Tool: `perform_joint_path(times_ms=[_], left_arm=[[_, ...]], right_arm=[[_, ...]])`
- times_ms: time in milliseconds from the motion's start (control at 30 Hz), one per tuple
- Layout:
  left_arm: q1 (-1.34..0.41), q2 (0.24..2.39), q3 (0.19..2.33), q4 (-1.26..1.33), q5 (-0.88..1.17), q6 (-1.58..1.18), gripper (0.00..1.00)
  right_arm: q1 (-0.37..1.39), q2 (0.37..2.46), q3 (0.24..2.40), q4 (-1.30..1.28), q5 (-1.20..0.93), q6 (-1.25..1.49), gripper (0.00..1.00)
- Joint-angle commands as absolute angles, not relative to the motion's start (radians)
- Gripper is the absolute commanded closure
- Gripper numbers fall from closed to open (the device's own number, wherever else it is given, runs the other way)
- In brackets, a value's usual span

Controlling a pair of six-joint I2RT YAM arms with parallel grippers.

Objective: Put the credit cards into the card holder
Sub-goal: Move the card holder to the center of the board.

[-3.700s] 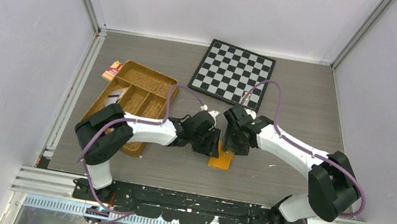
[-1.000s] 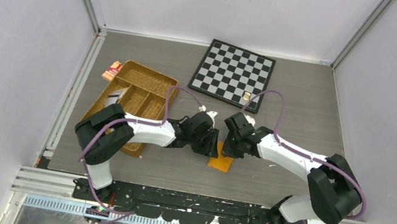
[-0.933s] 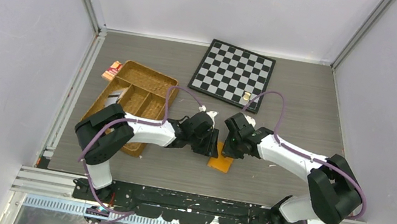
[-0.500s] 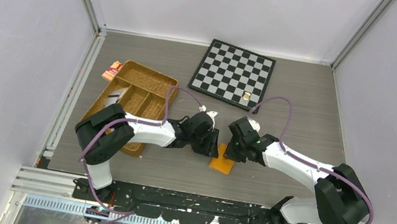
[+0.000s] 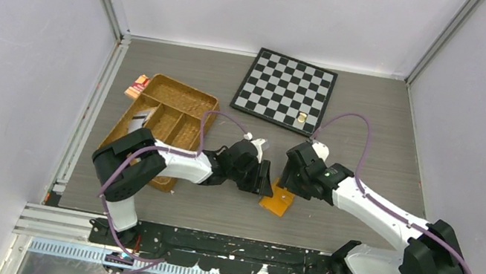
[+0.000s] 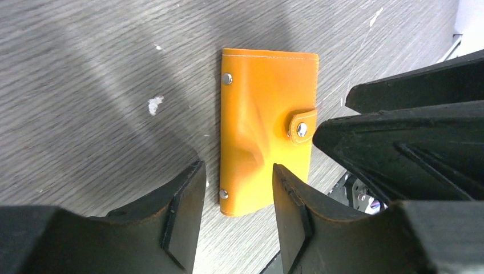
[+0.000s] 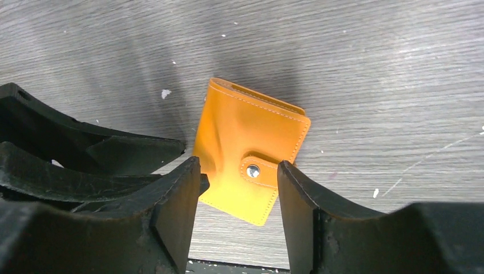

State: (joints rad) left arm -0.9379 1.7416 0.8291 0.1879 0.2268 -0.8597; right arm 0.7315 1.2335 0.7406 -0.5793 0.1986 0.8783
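Observation:
The loose card holder is kept shut by the snap tab (image 6: 302, 127). My left gripper should hold the holder's riveted edge (image 6: 228, 185) steady while my right gripper pulls the tab open.
The card holder (image 5: 277, 202) is a small orange wallet lying flat and folded shut on the table, its snap tab (image 7: 253, 170) across the front. In the left wrist view the card holder (image 6: 265, 131) has its near end below my left gripper (image 6: 237, 211), which is open with a gap on the left only, its right finger overlapping the holder. My right gripper (image 7: 237, 214) is open just above the holder (image 7: 245, 142), touching nothing. From above, the left gripper (image 5: 264, 180) and right gripper (image 5: 289, 183) flank the holder. A silver-grey, dark-striped credit card (image 5: 140, 117) lies in the woven tray.
A brown woven divided tray (image 5: 180, 93) sits at the left, with a red-and-tan packet (image 5: 136, 86) by its far corner. The chessboard (image 5: 284, 88) lies at the back with a small gold piece (image 5: 301, 119) on it. Metal frame rails border the table.
My right gripper opened a little wider and pulled back to the right as its arm swung outward. The left gripper opened a little wider. The holder shifted slightly right.

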Motion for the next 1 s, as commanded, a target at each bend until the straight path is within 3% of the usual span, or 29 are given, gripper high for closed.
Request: perform_joint_path(times_ms=[0,167,367,700,967], left_arm=[[-0.947,1.726,0.804,0.267,0.236,-0.883,0.5],[-0.945,1.673,0.796,0.22,0.212,-0.836,0.4],[-0.923,1.614,0.784,0.163,0.259,-0.783,0.33],[-0.871,1.47,0.662,0.155,0.249,-0.797,0.34],[-0.828,1.408,0.547,0.192,0.156,-0.837,0.37]], right_arm=[[0.728,1.211,0.735,-0.618,0.244,0.935,0.41],[0.719,1.204,0.677,-0.549,0.21,0.939,0.3],[0.694,1.209,0.599,-0.457,0.16,0.96,0.29],[0.708,1.311,0.52,-0.035,-0.092,0.955,0.46],[0.757,1.517,0.686,0.052,-0.077,0.855,0.47]])
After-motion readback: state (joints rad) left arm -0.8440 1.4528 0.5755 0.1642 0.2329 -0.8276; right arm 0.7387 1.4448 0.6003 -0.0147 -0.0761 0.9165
